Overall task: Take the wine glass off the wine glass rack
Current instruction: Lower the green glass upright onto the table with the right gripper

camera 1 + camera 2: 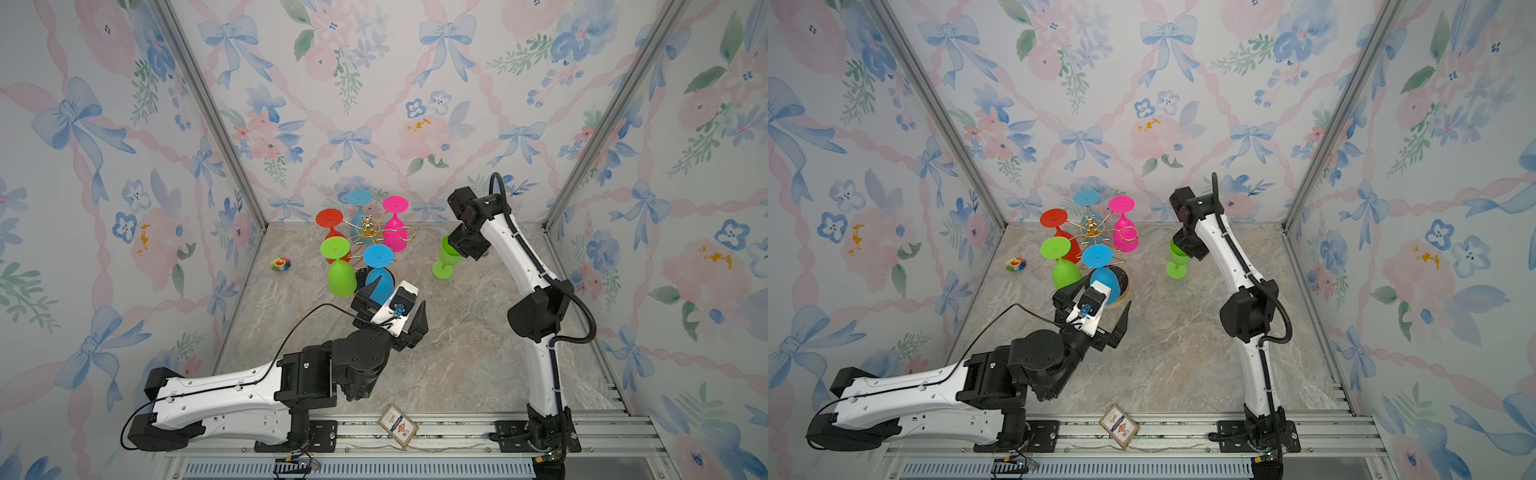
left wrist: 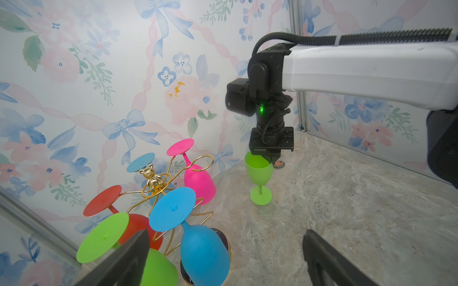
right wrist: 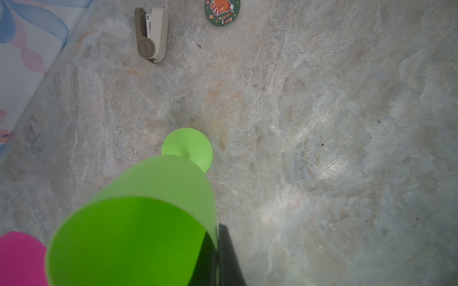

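My right gripper is holding the green wine glass upright with its foot (image 1: 443, 270) over clear tabletop. It should keep lowering the glass until the foot stands flat, and then let go.
The gold wire wine glass rack (image 1: 367, 227) (image 1: 1090, 226) (image 2: 153, 179) stands at the back of the table with several coloured glasses hanging upside down on it. A green wine glass (image 1: 446, 259) (image 1: 1177, 262) (image 2: 259, 170) (image 3: 148, 210) is held upright just above the table to the rack's right. My right gripper (image 1: 457, 249) (image 2: 269, 159) (image 3: 217, 237) is shut on its rim from above. My left gripper (image 1: 400, 291) (image 1: 1108, 293) (image 2: 226, 234) is open and holds nothing. It sits just in front of the hanging blue glass (image 1: 380, 278) (image 2: 203, 252), whose bowl lies between the spread fingers' line of sight.
A small colourful toy (image 1: 280, 264) lies left of the rack. A card pack (image 1: 398, 426) rests on the front rail. A stapler (image 3: 151, 34) and a round badge (image 3: 222, 12) lie near the back wall beyond the green glass. Walls enclose three sides.
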Controlling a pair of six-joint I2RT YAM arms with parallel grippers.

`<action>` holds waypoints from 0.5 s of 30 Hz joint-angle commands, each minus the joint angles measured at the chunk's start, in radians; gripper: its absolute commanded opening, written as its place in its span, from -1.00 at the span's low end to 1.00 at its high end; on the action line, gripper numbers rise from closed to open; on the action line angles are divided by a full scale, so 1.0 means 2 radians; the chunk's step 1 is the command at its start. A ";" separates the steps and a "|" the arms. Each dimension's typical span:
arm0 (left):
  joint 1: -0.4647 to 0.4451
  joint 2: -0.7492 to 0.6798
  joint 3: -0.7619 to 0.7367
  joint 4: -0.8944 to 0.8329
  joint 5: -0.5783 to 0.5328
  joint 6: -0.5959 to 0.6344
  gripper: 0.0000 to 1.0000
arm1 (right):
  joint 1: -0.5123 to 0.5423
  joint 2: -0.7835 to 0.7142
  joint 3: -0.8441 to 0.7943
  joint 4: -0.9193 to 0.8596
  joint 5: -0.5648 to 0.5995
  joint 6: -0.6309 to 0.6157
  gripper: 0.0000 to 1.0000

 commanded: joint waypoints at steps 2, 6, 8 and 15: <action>0.005 0.001 -0.006 0.000 0.008 -0.006 0.96 | 0.003 0.010 -0.009 -0.001 -0.002 0.011 -1.00; 0.008 0.006 -0.006 0.000 0.011 0.001 0.96 | 0.004 0.013 -0.021 0.007 -0.005 0.012 -1.00; 0.009 0.009 -0.005 0.001 0.009 0.004 0.96 | 0.005 0.014 -0.024 0.010 -0.005 0.012 -1.00; 0.012 0.009 -0.003 0.001 0.012 0.008 0.96 | 0.006 0.017 -0.035 0.020 -0.009 0.010 -1.00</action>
